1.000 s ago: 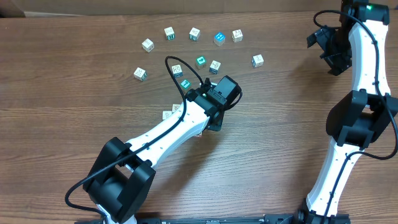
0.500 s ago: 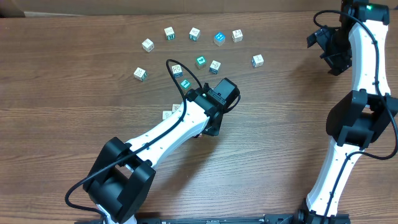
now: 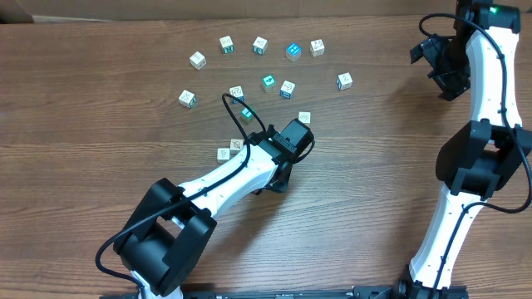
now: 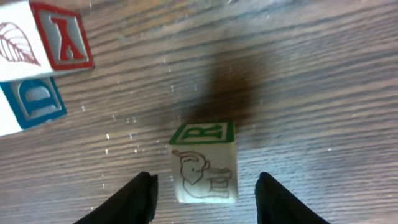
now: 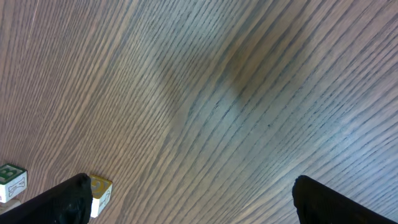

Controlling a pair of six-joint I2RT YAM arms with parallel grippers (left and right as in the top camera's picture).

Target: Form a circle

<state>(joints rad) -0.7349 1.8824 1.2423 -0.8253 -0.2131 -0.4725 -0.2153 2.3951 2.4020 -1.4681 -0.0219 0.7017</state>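
My left gripper should take hold of the green R cube (image 4: 205,163) and move it closer, because it stands too far from the red-lettered cube and blue D cube (image 4: 52,70).
Small pale wooden cubes lie scattered across the far part of the table, and no tight circle of them shows. One cube (image 3: 304,118) with a green R and an elephant drawing (image 4: 204,162) stands on the wood just ahead of my left gripper (image 3: 295,133). In the left wrist view the left gripper (image 4: 206,182) is open, with a gap between each finger and that cube. Two cubes (image 3: 229,149) sit beside the left arm. My right gripper (image 3: 435,68) hangs open at the far right; in its wrist view the gripper (image 5: 191,186) holds nothing.
A row of cubes (image 3: 260,45) runs along the back, with teal-faced ones (image 3: 268,81) nearer. A red-lettered cube (image 4: 62,40) and a blue D cube (image 4: 31,102) sit at the left wrist view's upper left. Two cubes (image 5: 99,190) lie by the right gripper's left finger.
The left gripper has drawn back toward the lower left, leaving a pale cube behind it uncovered on the table. The right arm has not moved.
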